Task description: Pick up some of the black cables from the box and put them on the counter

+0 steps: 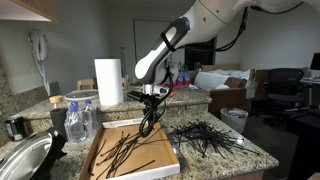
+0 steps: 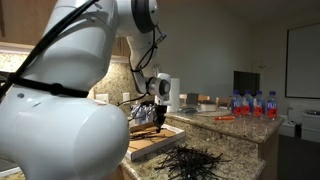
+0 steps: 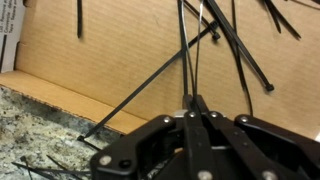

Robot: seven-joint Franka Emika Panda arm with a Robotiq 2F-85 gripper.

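Observation:
I should go on moving, since black zip ties (image 1: 149, 120) hang from my gripper and the way to the zip tie pile (image 1: 205, 136) is open, before I let go once they hang over it.
A flat cardboard box (image 1: 100, 158) lies on the granite counter (image 1: 215, 160) and holds several black zip ties. A pile of black zip ties lies on the counter beside the box; it also shows in an exterior view (image 2: 195, 160). My gripper (image 1: 150, 103) hangs over the box's far right part, shut on a few black zip ties that dangle from it down into the box. In the wrist view the fingers (image 3: 193, 103) are closed together on thin black zip ties over the cardboard box floor (image 3: 110, 60).
A paper towel roll (image 1: 109, 82) stands behind the box. Water bottles (image 1: 77, 120) and a metal bowl (image 1: 22, 160) are at the box's left. Red-labelled bottles (image 2: 250, 104) stand on a far counter. The counter edge (image 3: 40, 125) lies beside the box.

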